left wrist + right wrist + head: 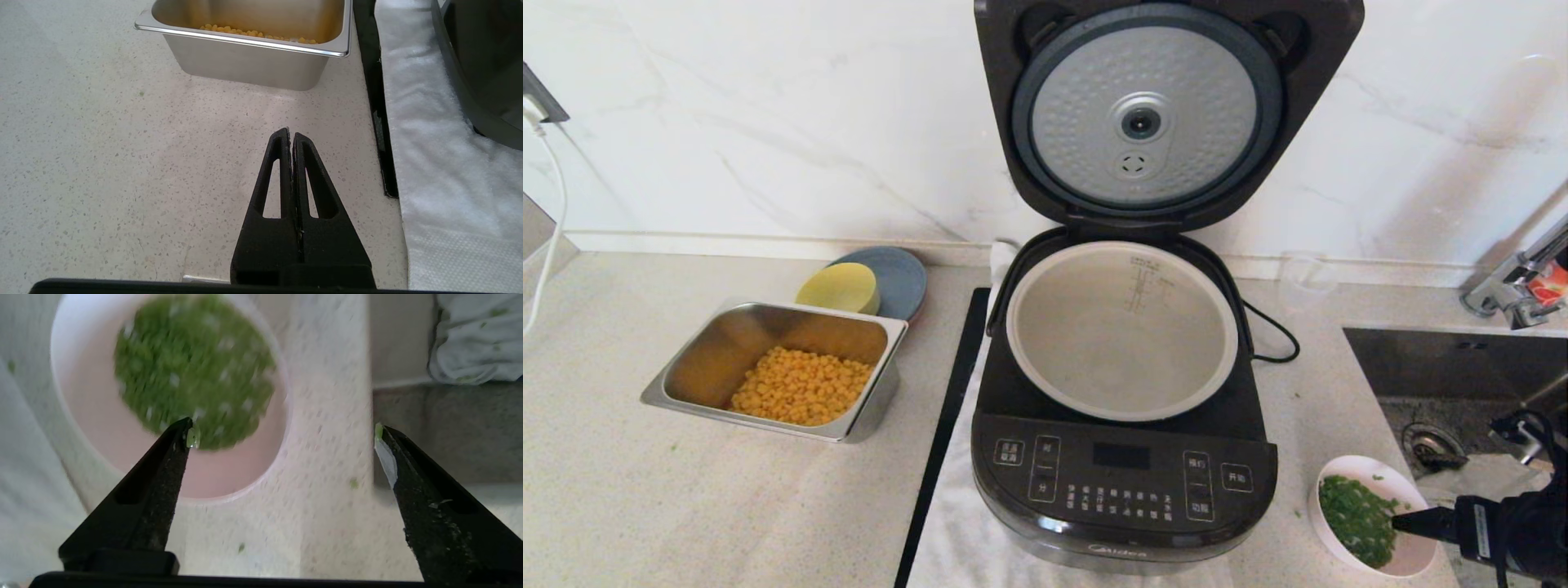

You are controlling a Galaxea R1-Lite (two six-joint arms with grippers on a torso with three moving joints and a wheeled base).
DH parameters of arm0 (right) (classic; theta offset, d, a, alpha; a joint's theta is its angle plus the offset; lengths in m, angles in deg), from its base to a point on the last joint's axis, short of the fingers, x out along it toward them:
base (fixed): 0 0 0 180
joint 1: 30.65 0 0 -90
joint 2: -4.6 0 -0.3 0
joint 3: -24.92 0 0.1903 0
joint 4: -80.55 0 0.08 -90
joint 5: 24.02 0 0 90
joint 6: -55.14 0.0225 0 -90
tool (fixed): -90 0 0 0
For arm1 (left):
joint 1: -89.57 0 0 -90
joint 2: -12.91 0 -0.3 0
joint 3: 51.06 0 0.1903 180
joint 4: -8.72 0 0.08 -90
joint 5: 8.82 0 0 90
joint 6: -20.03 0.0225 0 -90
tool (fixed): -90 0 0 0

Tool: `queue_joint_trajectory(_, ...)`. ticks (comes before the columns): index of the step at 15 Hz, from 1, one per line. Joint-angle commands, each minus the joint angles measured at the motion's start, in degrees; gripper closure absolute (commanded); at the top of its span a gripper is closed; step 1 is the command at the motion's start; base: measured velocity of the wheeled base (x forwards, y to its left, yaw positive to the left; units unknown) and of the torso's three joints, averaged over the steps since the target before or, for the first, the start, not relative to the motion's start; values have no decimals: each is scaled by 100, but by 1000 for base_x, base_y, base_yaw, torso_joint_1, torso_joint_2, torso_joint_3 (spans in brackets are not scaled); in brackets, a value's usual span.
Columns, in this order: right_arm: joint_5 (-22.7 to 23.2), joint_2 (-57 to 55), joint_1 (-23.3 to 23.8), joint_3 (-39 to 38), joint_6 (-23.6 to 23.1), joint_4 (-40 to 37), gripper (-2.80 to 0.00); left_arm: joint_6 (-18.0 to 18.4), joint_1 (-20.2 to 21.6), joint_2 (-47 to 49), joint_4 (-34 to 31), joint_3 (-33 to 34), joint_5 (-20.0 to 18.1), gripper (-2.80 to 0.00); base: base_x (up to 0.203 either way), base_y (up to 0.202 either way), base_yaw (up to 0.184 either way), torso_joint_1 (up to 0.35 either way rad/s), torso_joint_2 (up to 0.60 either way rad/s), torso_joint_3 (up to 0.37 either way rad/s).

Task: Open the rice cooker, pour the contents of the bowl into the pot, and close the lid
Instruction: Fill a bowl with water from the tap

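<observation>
The sink-side rim of the pale pink (288, 399) bowl is between my right gripper's open fingers, so I should keep going down until the fingers can close on its side (270, 440).
The black rice cooker (1123, 482) stands in the middle with its lid (1147, 114) raised, the dimpled silver underside facing me. The grey-beige pot (1094, 343) inside looks bare. At the front right sits the pale pink bowl (1364, 471) (94, 428), holding green rice grains with a few white ones. My right gripper (1409, 523) (284, 428) is open at the bowl's sink side. One finger is over the rice grains, the other out past the rim. My left gripper (291, 132) is shut and empty, low over the counter near the steel tray.
A steel tray (686, 384) (253, 61) of corn (800, 384) sits left of the cooker, with a yellow bowl (837, 287) on a blue plate (903, 273) behind it. A white cloth (964, 523) lies under the cooker. A sink (1454, 367) and faucet (1511, 294) are right.
</observation>
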Motion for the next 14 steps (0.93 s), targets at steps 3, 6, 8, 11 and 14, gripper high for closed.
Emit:
queue_joint_trajectory(3,10,-482,116,266,7,103,-280,0,-1,-4,0,44,4,0,0,0,0,0,0,0)
queue_joint_trajectory(6,10,-656,125,260,7,254,-280,2,-1,-4,0,44,4,0,0,0,0,0,0,0)
queue_joint_trajectory(8,2,-760,139,282,7,392,-280,5,-1,-4,0,44,4,0,0,0,0,0,0,0)
queue_joint_trajectory(11,1,-822,143,295,7,425,-280,-4,-1,-4,0,44,4,0,0,0,0,0,0,0)
queue_joint_trajectory(14,-8,-957,156,303,7,434,-280,1,-1,-9,0,44,4,0,0,0,0,0,0,0)
